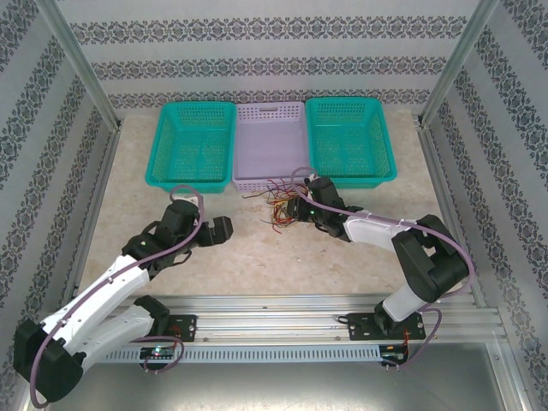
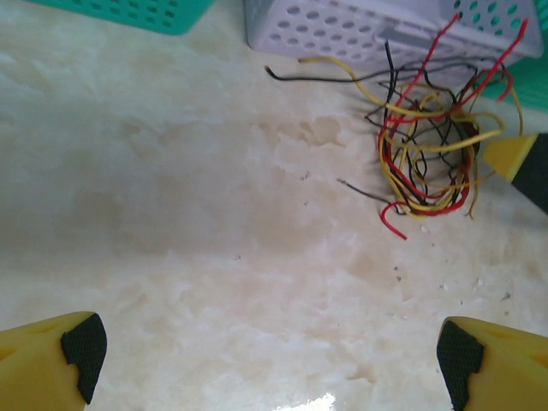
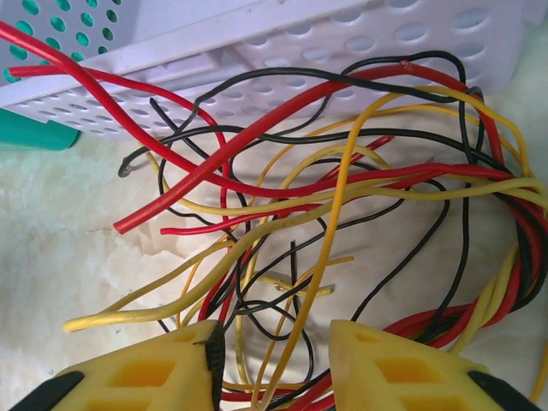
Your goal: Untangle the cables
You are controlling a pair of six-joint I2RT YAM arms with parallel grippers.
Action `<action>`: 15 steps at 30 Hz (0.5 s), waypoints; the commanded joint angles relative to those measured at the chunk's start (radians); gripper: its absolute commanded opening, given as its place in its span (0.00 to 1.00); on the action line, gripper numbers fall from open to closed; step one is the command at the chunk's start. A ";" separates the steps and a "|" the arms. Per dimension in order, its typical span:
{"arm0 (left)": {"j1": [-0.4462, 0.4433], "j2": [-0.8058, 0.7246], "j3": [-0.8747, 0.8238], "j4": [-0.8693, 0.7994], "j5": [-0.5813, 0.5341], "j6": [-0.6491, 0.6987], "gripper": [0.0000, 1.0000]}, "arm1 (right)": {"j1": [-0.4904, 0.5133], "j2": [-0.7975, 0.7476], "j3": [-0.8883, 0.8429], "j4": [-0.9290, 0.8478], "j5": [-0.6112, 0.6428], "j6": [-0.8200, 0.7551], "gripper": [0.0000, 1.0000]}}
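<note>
The knot's near side (image 1: 276,217) is clear of my right gripper, so my left gripper should keep moving in with open fingers until the yellow wire (image 2: 390,141) is between them.
The cables (image 1: 278,205) lie in a tangled knot of thin red, yellow and black wires on the table, just in front of the lilac basket (image 1: 270,181). My right gripper (image 1: 295,208) is down in the knot from the right. In the right wrist view its yellow fingers stand apart around several strands of the cables (image 3: 325,197), with a yellow wire and black loops running through the gap of the right gripper (image 3: 274,342). My left gripper (image 1: 224,229) hovers to the left of the knot, wide open and empty (image 2: 270,347); the cables (image 2: 424,163) lie ahead of it to the right.
Three baskets stand in a row at the back: a teal basket (image 1: 163,145) on the left, the lilac one in the middle, another teal basket (image 1: 385,145) on the right. Patterned walls and metal posts close in the table. Bare marble top stretches left of the knot.
</note>
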 commanded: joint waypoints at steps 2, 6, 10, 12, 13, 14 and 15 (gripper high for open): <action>-0.067 0.005 -0.024 0.077 -0.090 -0.018 1.00 | -0.005 0.025 0.025 0.022 0.021 -0.019 0.31; -0.118 0.008 -0.041 0.116 -0.120 -0.019 1.00 | -0.005 0.030 0.025 0.032 0.010 -0.013 0.26; -0.161 0.043 -0.046 0.157 -0.125 -0.024 1.00 | -0.003 0.029 0.025 0.035 0.003 -0.013 0.20; -0.176 0.069 -0.043 0.166 -0.125 -0.031 1.00 | -0.003 0.029 0.026 0.033 -0.007 -0.011 0.18; -0.181 0.080 -0.043 0.171 -0.123 -0.033 1.00 | -0.002 0.027 0.028 0.034 -0.011 -0.013 0.18; -0.188 0.091 -0.043 0.176 -0.122 -0.036 1.00 | 0.000 0.025 0.027 0.035 -0.015 -0.014 0.17; -0.195 0.098 -0.043 0.182 -0.124 -0.039 1.00 | 0.002 0.022 0.025 0.036 -0.014 -0.015 0.16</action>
